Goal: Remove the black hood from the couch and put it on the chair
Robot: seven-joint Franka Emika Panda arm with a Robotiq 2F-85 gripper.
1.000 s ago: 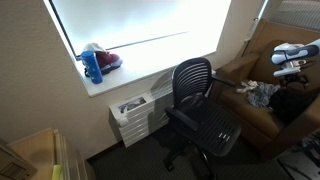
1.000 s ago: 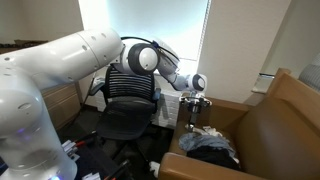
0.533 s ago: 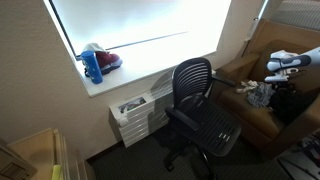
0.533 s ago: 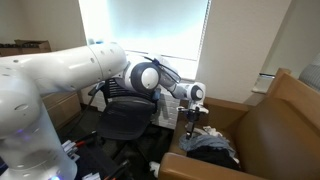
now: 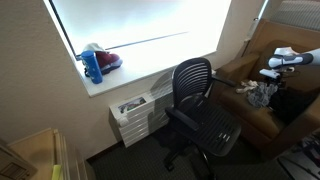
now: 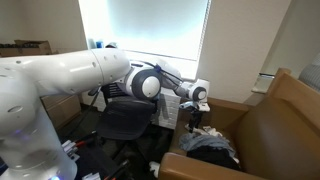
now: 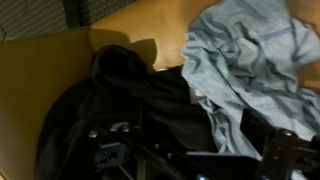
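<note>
The fingers of my gripper reach across the grey cloth's edge [image 7: 212, 118] as well as the black hood. Next, I turn and move over the hood's middle [image 7: 150, 105] before I close them.
The black hood [image 7: 110, 100] lies crumpled on the tan couch [image 7: 130, 30], with a grey cloth [image 7: 240, 60] beside it and partly over it. In both exterior views the pile sits on the couch seat [image 5: 290, 102] [image 6: 210, 148]. My gripper [image 7: 198, 160] hovers just above the pile, over the seam between the black hood and the grey cloth, with its fingers spread and nothing between them. It shows over the couch in both exterior views [image 5: 271, 82] [image 6: 197, 113]. The black mesh office chair [image 5: 200, 110] [image 6: 125, 110] stands next to the couch, with nothing on its seat.
A bright window with a sill holds a blue bottle [image 5: 92, 66] and a red item. White drawers [image 5: 135, 112] stand under the sill behind the chair. The couch arm and backrest [image 6: 280, 120] rise beside the pile. Cables lie on the floor near the chair base.
My gripper has moved down and closer to the clothes pile on the couch. The hood, the cloth and the chair have not moved.
</note>
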